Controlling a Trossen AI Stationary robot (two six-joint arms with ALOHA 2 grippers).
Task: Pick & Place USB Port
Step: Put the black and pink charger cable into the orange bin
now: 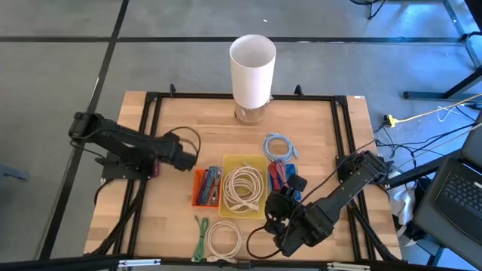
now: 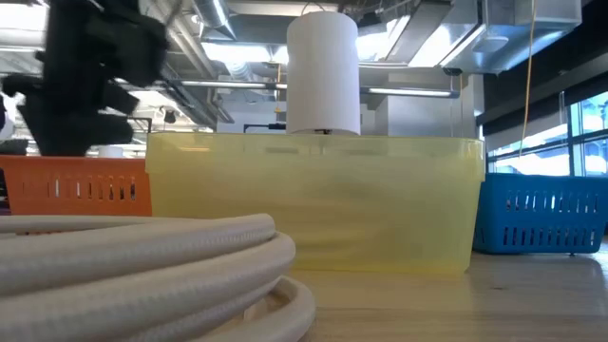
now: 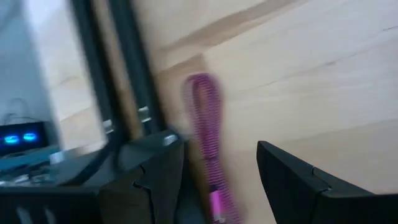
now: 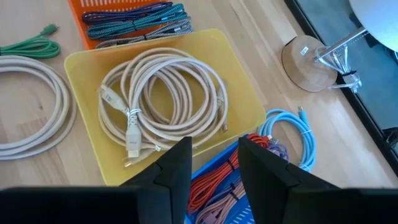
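Note:
The magenta cable is next to the frame rail, on the other side of the bins from my right gripper, so my left gripper should take it to the orange bin (image 1: 206, 187).
A magenta braided cable (image 1: 156, 167) lies on the wood beside the black frame rail (image 1: 148, 150), partly under my left arm. In the left wrist view the cable (image 3: 205, 124) shows blurred between the two fingers of my open left gripper (image 3: 217, 143), which stand wide apart on either side of it and clear of it. From above, my left gripper (image 1: 181, 159) hangs tipped downward left of the orange bin (image 1: 205, 187). My right gripper (image 4: 214, 142) is open with nothing between its fingers. It hovers over the near end of the blue bin (image 1: 280, 175).
A yellow bin (image 1: 242, 184) holds coiled white cables. The orange bin holds braided cables and the blue bin red ones. A light blue cable (image 1: 280, 144), a white coil (image 1: 224, 239) and a green cable (image 1: 199, 239) lie on the table. A white lamp (image 1: 252, 71) stands at the far edge.

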